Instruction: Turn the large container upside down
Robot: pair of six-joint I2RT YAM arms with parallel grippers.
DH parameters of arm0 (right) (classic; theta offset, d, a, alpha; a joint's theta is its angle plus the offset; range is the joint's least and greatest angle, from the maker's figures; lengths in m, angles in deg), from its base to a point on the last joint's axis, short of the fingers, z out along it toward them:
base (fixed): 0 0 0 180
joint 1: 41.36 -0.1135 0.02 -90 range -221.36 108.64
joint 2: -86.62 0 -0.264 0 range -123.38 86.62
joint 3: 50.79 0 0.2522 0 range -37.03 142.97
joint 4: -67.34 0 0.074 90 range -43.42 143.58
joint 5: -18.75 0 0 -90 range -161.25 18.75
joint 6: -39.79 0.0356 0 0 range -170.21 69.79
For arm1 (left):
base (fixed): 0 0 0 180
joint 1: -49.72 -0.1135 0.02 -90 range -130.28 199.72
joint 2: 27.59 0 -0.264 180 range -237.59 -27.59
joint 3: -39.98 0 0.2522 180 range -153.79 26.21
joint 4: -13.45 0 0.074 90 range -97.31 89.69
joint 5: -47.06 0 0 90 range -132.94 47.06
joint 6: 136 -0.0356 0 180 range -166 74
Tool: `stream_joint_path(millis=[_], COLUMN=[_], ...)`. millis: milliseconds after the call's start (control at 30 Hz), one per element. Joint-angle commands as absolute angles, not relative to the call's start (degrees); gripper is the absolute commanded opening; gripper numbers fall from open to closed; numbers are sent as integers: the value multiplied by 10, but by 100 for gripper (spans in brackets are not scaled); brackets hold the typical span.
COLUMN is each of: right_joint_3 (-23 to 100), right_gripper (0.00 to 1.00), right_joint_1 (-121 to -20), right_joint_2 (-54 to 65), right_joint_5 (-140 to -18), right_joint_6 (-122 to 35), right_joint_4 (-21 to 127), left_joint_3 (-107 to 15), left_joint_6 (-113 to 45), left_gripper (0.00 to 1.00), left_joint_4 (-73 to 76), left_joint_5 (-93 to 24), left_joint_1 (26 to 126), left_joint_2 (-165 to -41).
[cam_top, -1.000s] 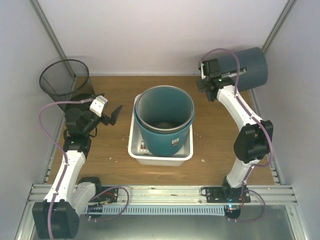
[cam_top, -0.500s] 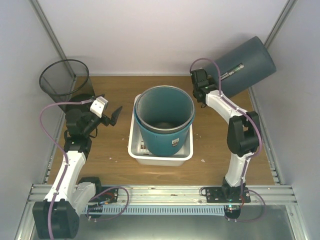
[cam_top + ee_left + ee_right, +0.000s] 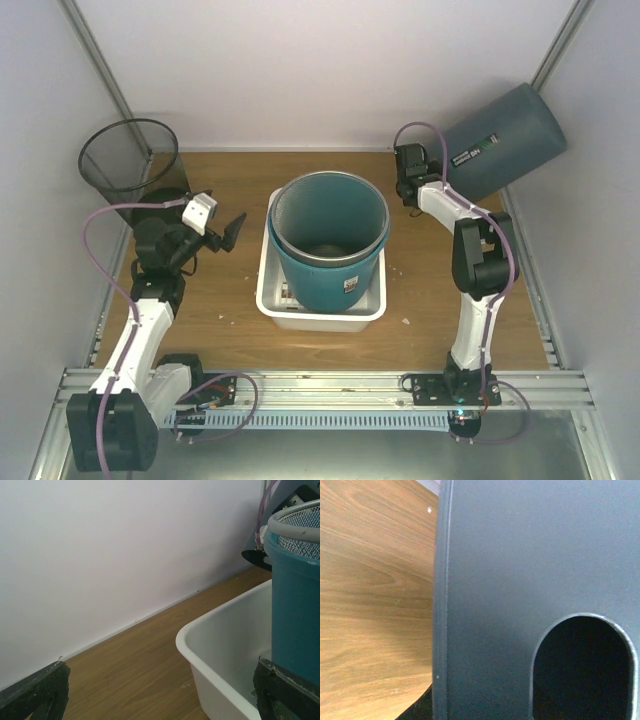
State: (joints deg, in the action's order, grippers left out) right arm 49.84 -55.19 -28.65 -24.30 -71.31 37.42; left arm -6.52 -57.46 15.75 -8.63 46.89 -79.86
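Observation:
I should keep lowering my right gripper until the container's rim rests on clear wood [image 3: 490, 203], then let go. The large container's base [image 3: 541, 124] points up and its rim faces that wood.
The large container [image 3: 503, 140] is a dark grey-blue bin, held in the air at the back right corner. It is tilted, with its base up toward the right wall and its mouth down toward the left. My right gripper [image 3: 432, 178] grips it at the rim. In the right wrist view the bin's wall [image 3: 520, 580] and an oval handle hole [image 3: 585, 670] fill the frame and hide the fingers. My left gripper [image 3: 228, 228] is open and empty, left of the white tub. Its fingertips [image 3: 37, 692] show at the bottom corners of the left wrist view.
A teal bucket [image 3: 330, 265] with a mesh liner stands in a white tub [image 3: 320, 318] at the table's middle; both show in the left wrist view, the bucket [image 3: 295, 605] in the tub [image 3: 225, 650]. A black wire wastebasket [image 3: 127, 160] stands at the back left.
My right arm has swung the large container from lying level to tilted, base rising toward the right wall. The wrist came down and slightly toward the front. The left arm has hardly moved.

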Motion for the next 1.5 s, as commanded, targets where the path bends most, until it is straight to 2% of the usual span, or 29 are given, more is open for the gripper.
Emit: stream_joint_path(millis=[0,567,700,833,867,1200,1467], right_joint_3=[511,546,545,546,550,562,578], right_gripper=[0,1,18,56,61,73,74], right_joint_1=[-537,-539,-547,-551,-550,-554,-563], right_joint_2=[-315,-397,-404,-409,-412,-436,-447], right_joint_5=[-190,-157,-161,-180,-188,-266,-379], right_joint_6=[-731,-768,-767,-751,-745,-692,-656], right_joint_4=[425,483,472,448,434,352,262], left_joint_3=[-61,-48,-47,-46,-46,-42,-45], left_joint_6=[-568,-570,-567,-570,-571,-586,-587], left_gripper=[99,99,99,99,99,99,99], left_joint_4=[196,209,209,206,206,199,190], left_joint_5=[-78,-74,-70,-71,-71,-71,-68], left_joint_1=[467,467,466,466,466,466,466], left_joint_2=[-808,-823,-824,-819,-818,-806,-802])
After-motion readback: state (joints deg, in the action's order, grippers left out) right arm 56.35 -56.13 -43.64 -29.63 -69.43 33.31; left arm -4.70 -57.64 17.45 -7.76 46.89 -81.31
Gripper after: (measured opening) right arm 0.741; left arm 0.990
